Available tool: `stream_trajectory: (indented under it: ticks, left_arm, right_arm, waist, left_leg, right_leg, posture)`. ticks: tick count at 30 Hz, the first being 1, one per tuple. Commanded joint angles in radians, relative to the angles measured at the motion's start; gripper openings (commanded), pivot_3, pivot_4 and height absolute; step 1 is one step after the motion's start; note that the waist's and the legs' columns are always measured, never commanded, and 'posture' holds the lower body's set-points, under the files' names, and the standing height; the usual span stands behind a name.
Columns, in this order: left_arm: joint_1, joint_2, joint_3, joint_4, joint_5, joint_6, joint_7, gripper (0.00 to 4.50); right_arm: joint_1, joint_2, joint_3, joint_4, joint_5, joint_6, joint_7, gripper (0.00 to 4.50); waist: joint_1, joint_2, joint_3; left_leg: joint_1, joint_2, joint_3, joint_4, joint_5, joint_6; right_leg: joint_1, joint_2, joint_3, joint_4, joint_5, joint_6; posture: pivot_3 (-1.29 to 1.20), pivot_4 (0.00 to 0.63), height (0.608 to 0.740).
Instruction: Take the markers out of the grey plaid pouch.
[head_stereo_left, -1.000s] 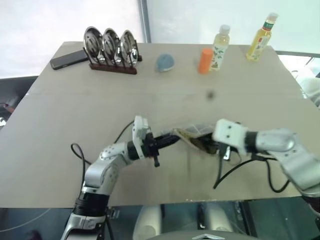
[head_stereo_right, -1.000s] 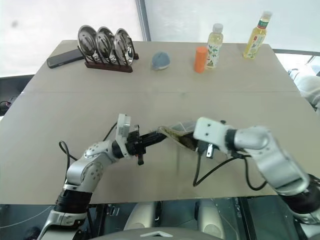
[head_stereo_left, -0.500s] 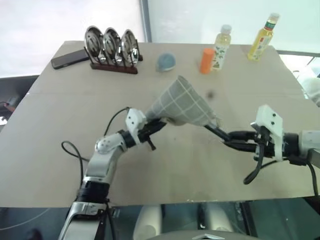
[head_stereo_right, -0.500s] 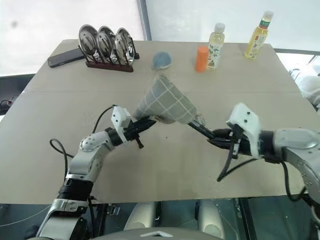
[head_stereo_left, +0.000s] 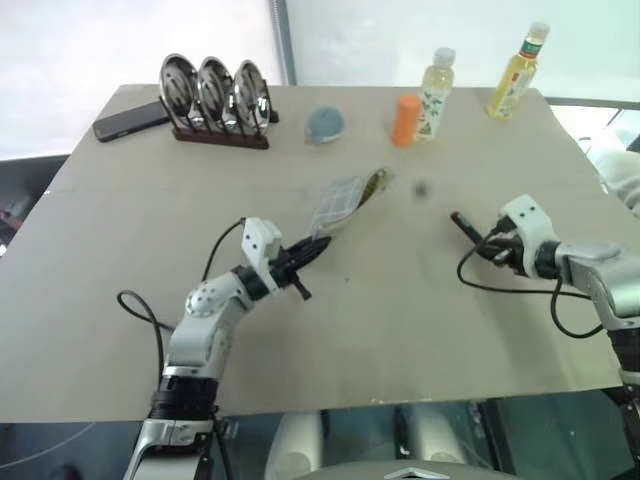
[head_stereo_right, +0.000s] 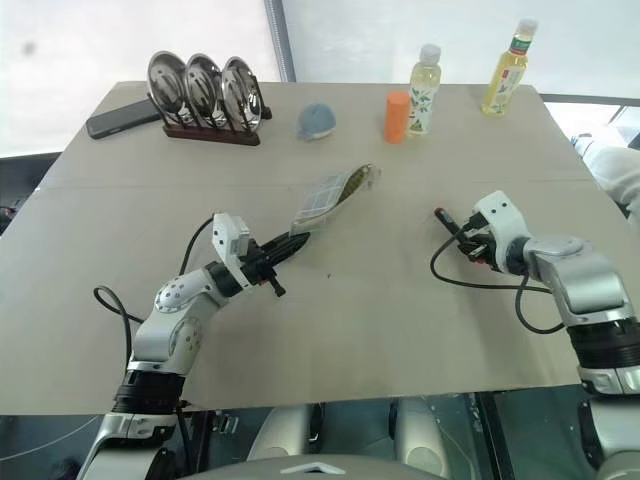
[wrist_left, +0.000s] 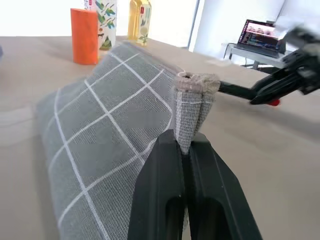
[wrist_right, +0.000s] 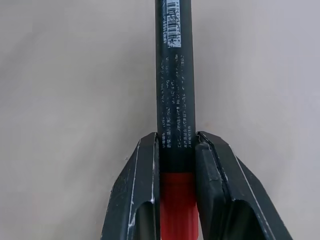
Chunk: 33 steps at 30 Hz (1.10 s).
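Note:
The grey plaid pouch's opening (head_stereo_left: 375, 186) faces the table's far edge, so I should have my left gripper turn that opening toward my right gripper (head_stereo_left: 425, 257) before it reaches in.
The grey plaid pouch (head_stereo_left: 343, 198) is pinched at one corner by my left gripper (head_stereo_left: 312, 249), which is shut on the fabric (wrist_left: 100, 125). The pouch stretches away from the gripper, with its yellowish open mouth at the far end. Whether that end rests on the table I cannot tell. Well to the right, apart from the pouch, my right gripper (head_stereo_left: 488, 245) is shut on a slim marker (wrist_right: 175, 75) with a black barrel and a red section. The marker (head_stereo_right: 450, 222) sticks out past the fingers just above the table.
Along the far edge of the table stand a rack of three metal plates (head_stereo_left: 213, 92), a dark phone (head_stereo_left: 130, 118), a blue-grey round thing (head_stereo_left: 325, 124), an orange bottle (head_stereo_left: 405, 120) and two drink bottles (head_stereo_left: 436, 85) (head_stereo_left: 516, 75).
My right gripper has pulled away from the pouch to the right with the marker in it. The pouch rose between both grippers, then dropped lower, still held by the left gripper.

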Motion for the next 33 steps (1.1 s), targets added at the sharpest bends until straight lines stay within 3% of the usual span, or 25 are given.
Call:
stream_trajectory:
  ticks: [1,5,6,8,10,13,15,19,22,25,29,33]
  left_arm:
    - [0.025,-0.001,-0.009,-0.091,-0.045,0.018,-0.024,0.00]
    - [0.036,0.012,-0.022,-0.128,-0.074,0.073,-0.047,0.00]
    - [0.039,0.007,-0.024,-0.140,-0.077,0.086,-0.035,0.00]
    - [0.038,-0.017,-0.017,-0.150,-0.092,0.077,-0.026,0.00]
    - [0.023,-0.015,-0.015,-0.166,-0.166,0.081,-0.118,0.00]
    - [-0.037,0.028,0.027,-0.185,-0.426,0.284,-0.252,0.00]
    - [-0.087,0.047,0.071,-0.172,-0.587,0.420,-0.258,0.00]
    - [-0.124,0.104,0.105,-0.117,-0.747,0.632,-0.240,0.00]
    - [-0.083,0.122,0.065,-0.046,-0.600,0.550,-0.292,0.00]
    - [-0.031,0.150,-0.014,0.009,-0.397,0.358,-0.411,0.00]
    - [-0.004,0.129,-0.020,0.037,-0.331,0.275,-0.436,0.00]
    - [0.022,0.119,-0.013,0.060,-0.300,0.218,-0.476,0.00]
  right_arm:
    - [-0.004,0.022,-0.003,-0.032,-0.019,-0.004,-0.028,1.49]
    - [0.040,0.056,-0.032,-0.128,-0.034,-0.031,-0.084,3.43]
    - [0.059,0.066,-0.048,-0.169,-0.038,-0.048,-0.104,3.66]
    - [0.094,0.081,-0.077,-0.248,-0.035,-0.091,-0.125,3.66]
    - [0.127,0.090,-0.113,-0.359,-0.013,-0.089,-0.130,3.66]
    - [0.157,0.096,-0.199,-0.566,0.057,0.012,-0.142,3.66]
    - [0.177,0.079,-0.286,-0.715,0.130,0.103,-0.127,3.66]
    - [0.203,0.033,-0.506,-0.928,0.329,0.290,-0.054,3.66]
    - [0.190,0.006,-0.575,-0.980,0.429,0.390,-0.046,3.66]
    - [0.185,-0.008,-0.579,-1.007,0.496,0.434,-0.052,3.66]
    - [0.140,-0.014,-0.556,-1.007,0.556,0.451,-0.075,3.66]
    - [0.064,0.030,-0.373,-0.956,0.551,0.437,-0.135,2.44]
  waist:
    - [0.002,0.000,0.000]
    - [0.002,0.000,0.000]
    - [0.002,0.000,0.000]
    - [0.003,0.000,0.000]
    - [0.005,0.001,0.000]
    - [0.007,0.001,0.001]
    - [0.007,0.001,0.001]
    - [0.004,0.001,0.000]
    - [-0.002,0.001,0.000]
    - [-0.004,0.001,0.000]
    - [-0.001,0.001,0.000]
    - [0.000,0.001,0.000]
  left_leg:
    - [0.000,0.000,0.000,0.000,0.000,0.000]
    - [0.001,0.001,0.000,-0.001,0.000,0.000]
    - [0.001,0.001,0.000,-0.001,0.000,0.000]
    - [0.001,0.001,0.000,0.000,0.000,0.000]
    - [0.001,0.001,0.000,0.000,0.000,0.000]
    - [0.000,0.001,-0.001,0.000,0.000,0.000]
    - [0.000,0.001,-0.001,0.000,0.000,0.000]
    - [0.000,0.001,-0.002,0.000,0.000,0.000]
    - [0.002,0.001,-0.001,0.000,0.000,0.000]
    - [0.003,0.001,-0.002,0.000,0.000,0.000]
    - [0.001,0.001,-0.001,0.000,0.000,0.000]
    - [0.001,0.001,-0.001,0.000,0.000,0.000]
  right_leg:
    - [0.000,0.000,0.000,0.000,0.000,0.000]
    - [0.000,0.001,0.000,0.000,0.000,0.000]
    - [0.000,0.001,0.000,0.001,0.000,0.000]
    - [0.000,0.001,0.000,0.001,-0.001,-0.002]
    - [0.000,0.001,0.000,0.001,-0.002,-0.003]
    - [-0.001,0.001,0.000,0.001,-0.002,-0.003]
    - [-0.001,0.001,-0.001,0.002,-0.002,-0.003]
    - [0.000,0.001,-0.001,0.001,-0.002,-0.002]
    - [0.001,0.001,-0.001,0.001,-0.002,-0.003]
    - [0.001,0.001,-0.001,0.001,-0.002,-0.004]
    - [0.000,0.000,-0.001,0.001,-0.002,-0.004]
    - [0.000,-0.001,-0.001,0.000,-0.002,-0.004]
  posture:
    - [0.00,0.150,0.740]
    - [0.00,0.150,0.740]
    - [0.00,0.150,0.740]
    - [0.00,0.150,0.740]
    - [0.00,0.150,0.740]
    - [0.00,0.150,0.740]
    - [0.00,0.150,0.740]
    - [0.00,0.150,0.740]
    - [0.00,0.150,0.740]
    - [0.00,0.150,0.740]
    - [0.00,0.150,0.740]
    - [0.00,0.150,0.740]
